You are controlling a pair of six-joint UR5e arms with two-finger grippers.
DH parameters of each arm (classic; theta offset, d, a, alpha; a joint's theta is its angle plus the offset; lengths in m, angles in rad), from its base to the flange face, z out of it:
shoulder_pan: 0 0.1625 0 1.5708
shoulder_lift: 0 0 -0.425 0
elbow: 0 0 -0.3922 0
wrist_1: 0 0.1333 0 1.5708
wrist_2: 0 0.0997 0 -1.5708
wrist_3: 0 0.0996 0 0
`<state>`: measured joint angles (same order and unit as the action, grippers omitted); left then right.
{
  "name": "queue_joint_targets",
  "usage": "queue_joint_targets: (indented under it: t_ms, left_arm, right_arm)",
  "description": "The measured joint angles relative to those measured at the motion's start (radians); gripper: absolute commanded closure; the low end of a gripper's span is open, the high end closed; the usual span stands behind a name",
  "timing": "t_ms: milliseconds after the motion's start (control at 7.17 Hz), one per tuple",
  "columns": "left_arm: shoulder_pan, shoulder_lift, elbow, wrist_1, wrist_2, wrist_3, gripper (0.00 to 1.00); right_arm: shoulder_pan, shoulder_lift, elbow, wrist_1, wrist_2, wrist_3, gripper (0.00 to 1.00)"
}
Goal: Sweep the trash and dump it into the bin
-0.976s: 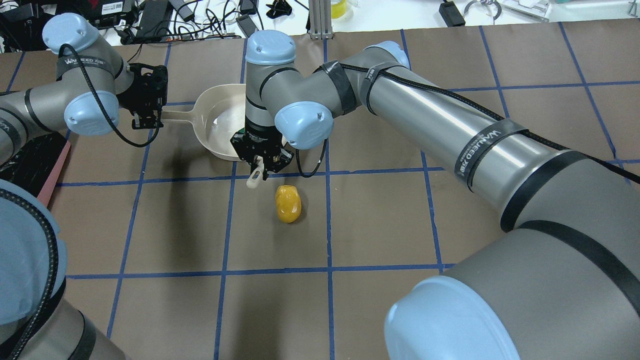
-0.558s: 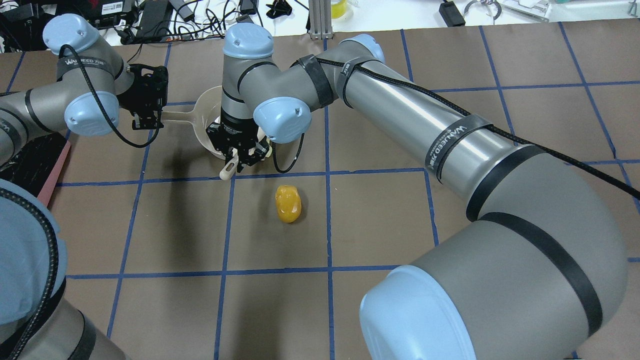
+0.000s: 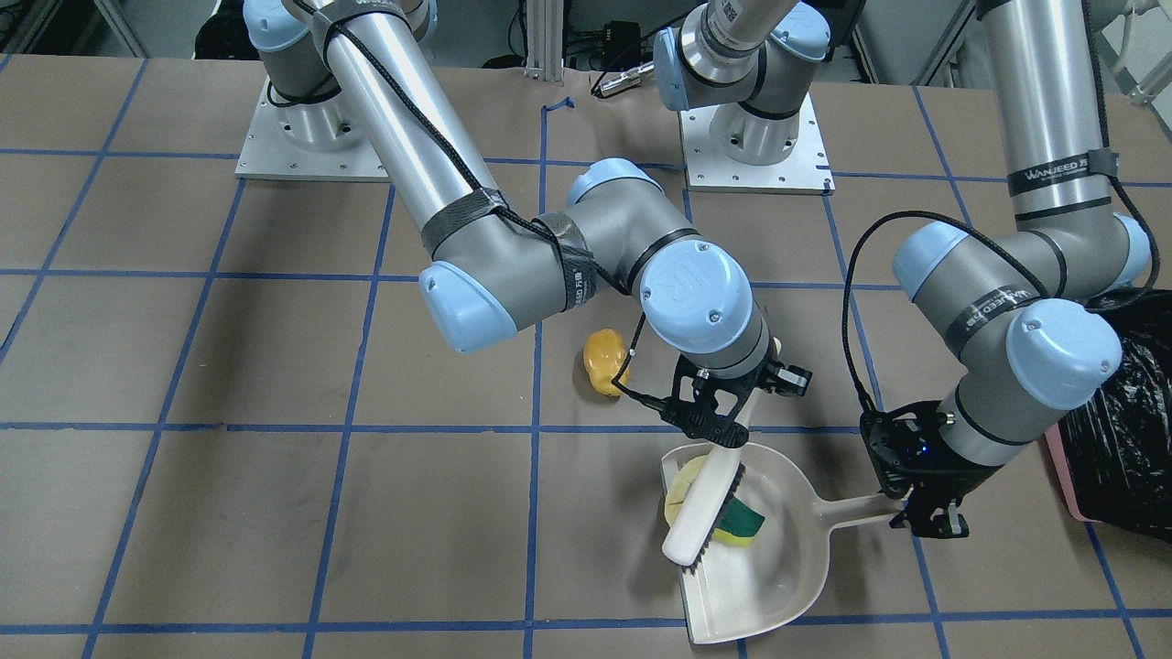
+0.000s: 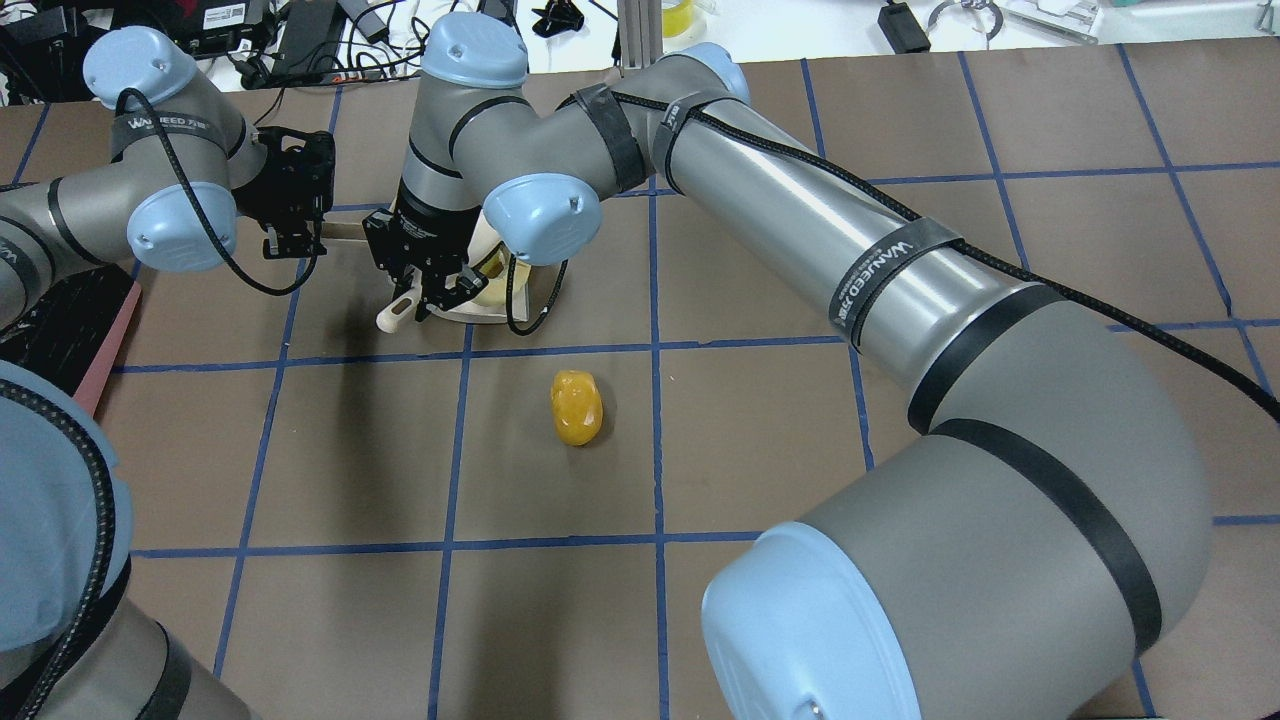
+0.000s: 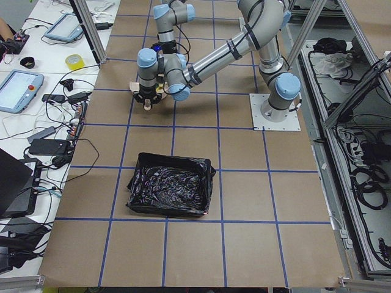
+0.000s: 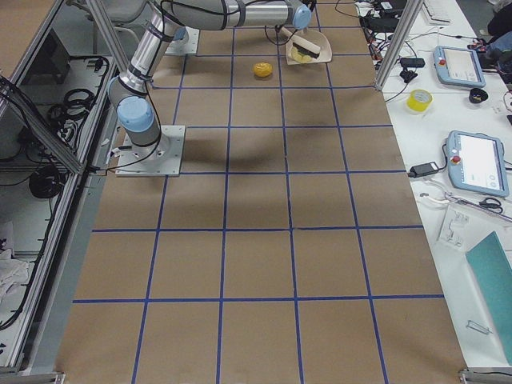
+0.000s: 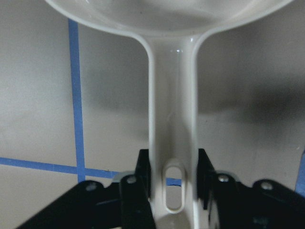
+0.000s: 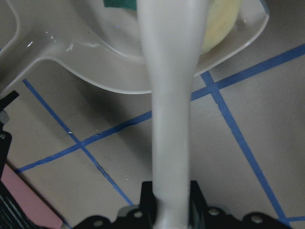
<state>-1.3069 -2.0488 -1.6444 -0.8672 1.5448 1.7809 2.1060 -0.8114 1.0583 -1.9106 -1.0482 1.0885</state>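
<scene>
The brush is in the dustpan and the potato piece [image 3: 604, 361] is outside it, so the robot's right gripper should lift the brush to the potato's far side [image 3: 562, 361] before it sweeps.
My left gripper [image 3: 929, 513] is shut on the handle of the beige dustpan [image 3: 778, 567], as the left wrist view [image 7: 174, 191] shows. My right gripper [image 3: 719, 416] is shut on the beige brush [image 3: 700, 513], whose black bristles rest inside the pan. The yellow sponge with a green face [image 3: 743, 522] and the pale crescent slice [image 3: 679, 485] lie in the pan beside the brush. The orange-yellow potato piece [image 3: 604, 360] lies on the table, apart from the pan, and also shows in the overhead view [image 4: 577, 407]. The black-lined pink bin [image 3: 1122, 430] stands beyond the left arm.
The table is brown paper with blue tape grid lines. In the exterior left view the bin [image 5: 171, 186] sits about one grid square from the dustpan. Cables, tablets and a tape roll lie on the white bench past the table's far edge.
My right gripper has moved left with the brush, from the pan's front lip to over the pan. The left gripper, dustpan and potato piece have stayed in place.
</scene>
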Motion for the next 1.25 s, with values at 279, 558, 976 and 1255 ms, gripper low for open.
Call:
queue_joint_targets:
  t_ms: [279, 558, 976, 1255]
  left_arm:
    - [0.000, 0.002, 0.001, 0.001, 0.000, 0.000, 0.89]
    - [0.000, 0.005, 0.001, 0.002, -0.001, 0.004, 0.89]
    - [0.013, 0.035, -0.016, -0.019, 0.003, 0.087, 0.89]
    - [0.046, 0.104, -0.103, -0.045, 0.009, 0.138, 0.89]
  right_arm:
    - [0.001, 0.000, -0.025, -0.030, 0.065, 0.066, 1.00]
    - [0.001, -0.007, -0.024, -0.029, 0.046, 0.083, 1.00]
    - [-0.003, -0.087, -0.004, 0.270, -0.197, -0.142, 1.00]
    - [-0.011, -0.183, 0.073, 0.399, -0.281, -0.260, 1.00]
